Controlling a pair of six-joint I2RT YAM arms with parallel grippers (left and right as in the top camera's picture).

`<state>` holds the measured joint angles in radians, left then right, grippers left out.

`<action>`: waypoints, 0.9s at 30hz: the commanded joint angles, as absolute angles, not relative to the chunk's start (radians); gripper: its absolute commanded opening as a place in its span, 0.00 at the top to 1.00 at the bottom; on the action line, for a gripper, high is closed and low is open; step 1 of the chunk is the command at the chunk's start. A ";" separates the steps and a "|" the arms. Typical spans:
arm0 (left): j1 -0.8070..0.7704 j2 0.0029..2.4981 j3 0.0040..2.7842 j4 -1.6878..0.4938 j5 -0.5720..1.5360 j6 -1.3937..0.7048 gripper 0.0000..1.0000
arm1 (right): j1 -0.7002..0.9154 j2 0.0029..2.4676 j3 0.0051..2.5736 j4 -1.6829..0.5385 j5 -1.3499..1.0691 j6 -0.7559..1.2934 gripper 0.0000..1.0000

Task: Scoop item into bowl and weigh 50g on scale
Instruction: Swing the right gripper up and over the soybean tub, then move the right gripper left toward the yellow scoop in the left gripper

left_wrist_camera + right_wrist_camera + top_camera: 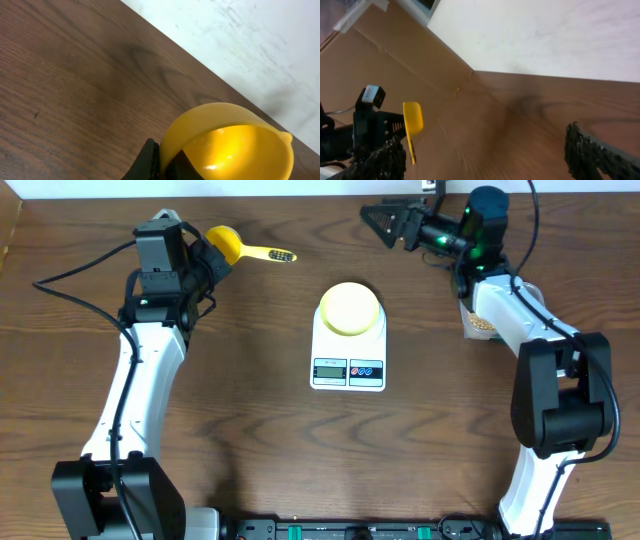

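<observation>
My left gripper is pinching the bright yellow scoop by its cup (226, 243), far away from the beans, so next my right gripper grabs its handle (275, 254) before scooping.
The white scale (348, 366) sits mid-table with the pale yellow bowl (350, 308) on its top; the bowl shows no beans. My left gripper (210, 258) is shut on the rim of the bright yellow scoop (224, 244), whose handle points right. In the left wrist view the scoop's cup (235, 142) looks empty, and the left gripper (167, 161) pinches its wall, one finger inside and one outside. My right gripper (384, 222) hangs open at the back with nothing in it, seen also in the right wrist view (485, 157). Beans (482, 323) lie in a tub under the right arm.
The clear tub (468, 318) at the right is mostly hidden by the right arm. A white wall edge runs along the table's back. The right wrist view shows the scoop (412, 120) and the left arm (370, 125) far off across the wood table.
</observation>
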<state>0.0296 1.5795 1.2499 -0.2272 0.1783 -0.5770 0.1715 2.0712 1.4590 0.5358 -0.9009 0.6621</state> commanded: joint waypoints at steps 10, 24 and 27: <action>0.026 1.567 1.268 -0.221 0.176 -0.590 0.92 | 0.204 2.071 1.477 0.531 -0.889 0.673 0.01; -0.026 1.567 1.268 -0.153 0.176 -0.593 0.93 | 0.206 2.071 1.477 0.531 -0.882 0.730 0.01; -0.048 1.567 1.268 -0.131 0.176 -0.593 0.92 | 0.210 2.071 1.477 0.532 -0.882 0.733 0.01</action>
